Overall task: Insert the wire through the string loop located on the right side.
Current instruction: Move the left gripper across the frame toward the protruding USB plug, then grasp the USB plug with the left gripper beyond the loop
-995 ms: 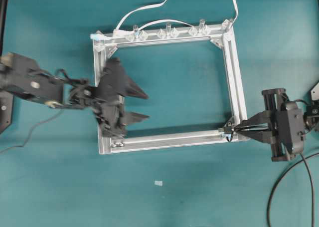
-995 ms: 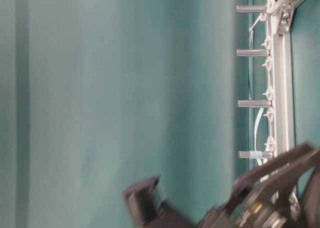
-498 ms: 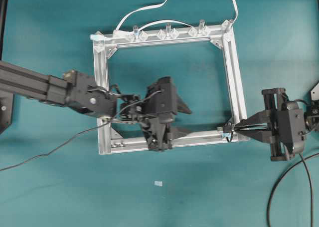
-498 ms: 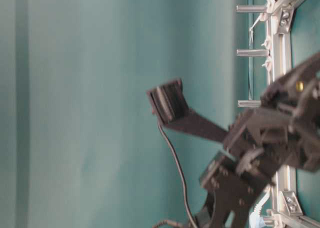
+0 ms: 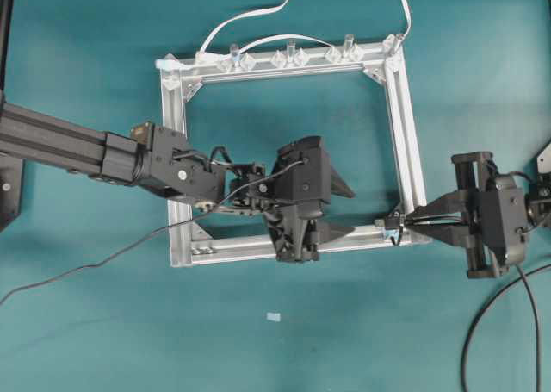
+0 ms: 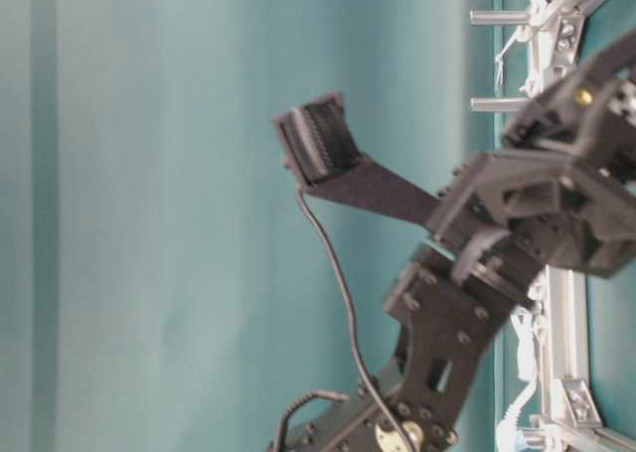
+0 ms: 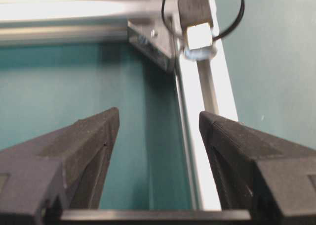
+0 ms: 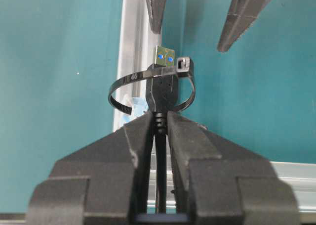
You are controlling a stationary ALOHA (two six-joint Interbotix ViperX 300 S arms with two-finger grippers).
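Observation:
I expect the wire to slide through freely when my left gripper pulls the plug away, because the cable-tie loop is wide open around the black plug.
My right gripper is shut on the wire, just behind its black plug. The plug's metallic tip pokes through the cable-tie loop, a thin black ring at the aluminium frame's near right corner. In the right wrist view the cable runs back between the fingers. My left gripper is open and empty inside the frame, left of the plug and pointing at it. In the left wrist view the left gripper faces the plug tip and the loop ahead, apart from both.
The rectangular aluminium frame lies on the teal table. Clear clips and white flat cables sit along its far rail. A black cable curves past the right arm. The left arm fills the table-level view.
The left arm has swung right across the frame, its open gripper now close to the plug. The right gripper has stayed still, holding the wire.

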